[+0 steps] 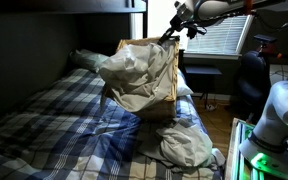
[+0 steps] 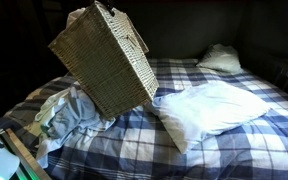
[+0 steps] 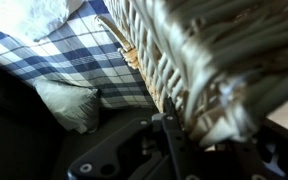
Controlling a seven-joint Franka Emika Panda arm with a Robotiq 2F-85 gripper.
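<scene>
The wicker basket's lower edge is resting on the plaid cover, so my gripper should go on tilting its rim level until the basket is upright, and then let go.
A woven wicker basket hangs tipped above a bed with a blue plaid cover. My gripper is shut on the basket's rim at its upper edge. In the wrist view the wicker wall fills the right side, and my gripper pinches it, with one dark finger showing. Pale crumpled laundry bulges out of the basket's mouth. More clothes lie on the bed right beneath the basket.
A large white pillow lies beside the basket, and a smaller pillow sits at the headboard. A heap of cloth lies near the bed's edge. A white machine stands beside the bed; a dark chair and a blinded window stand beyond the bed.
</scene>
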